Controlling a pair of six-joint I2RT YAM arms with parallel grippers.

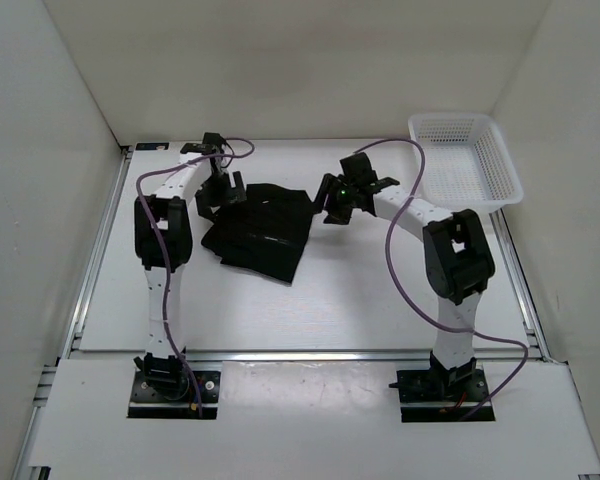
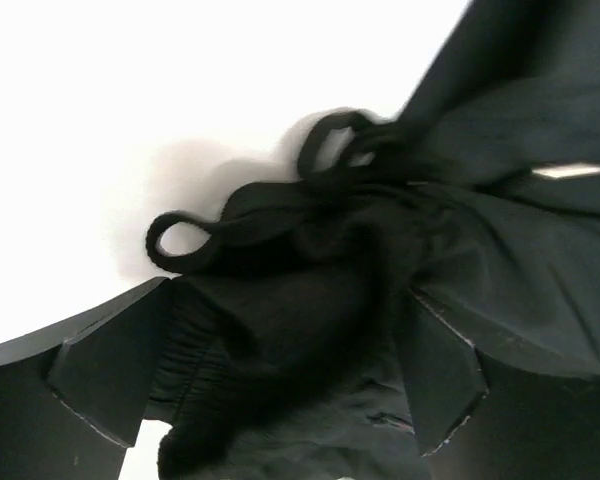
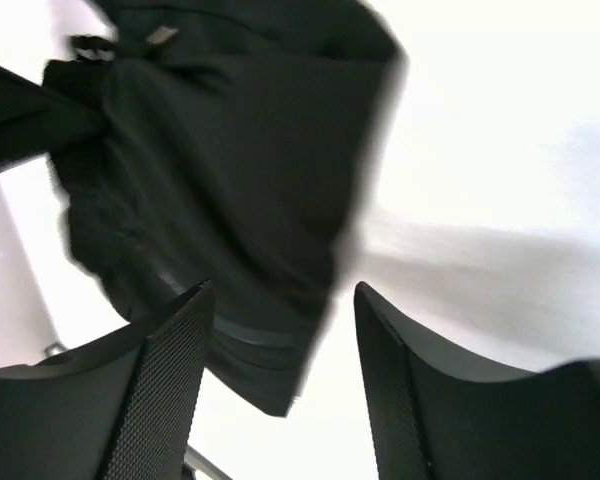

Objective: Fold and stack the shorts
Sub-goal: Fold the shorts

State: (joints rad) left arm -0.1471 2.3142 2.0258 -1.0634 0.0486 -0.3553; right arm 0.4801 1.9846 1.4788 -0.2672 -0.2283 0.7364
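Note:
The shorts' near edge runs at a slant across the table, so my left gripper should pinch the bunched waistband and help my right gripper turn the shorts straight.
The black shorts lie crumpled on the white table left of centre. My left gripper is at their far left edge. In the left wrist view its fingers stand wide apart, with bunched waistband fabric and drawstring loops between and ahead of them. A pale label shows on the cloth. My right gripper is at the shorts' far right edge. It is open, and the right edge of the shorts lies between its fingers, which are apart from it.
A white mesh basket stands at the back right, against the right wall. White walls enclose the table on three sides. Purple cables loop off both arms.

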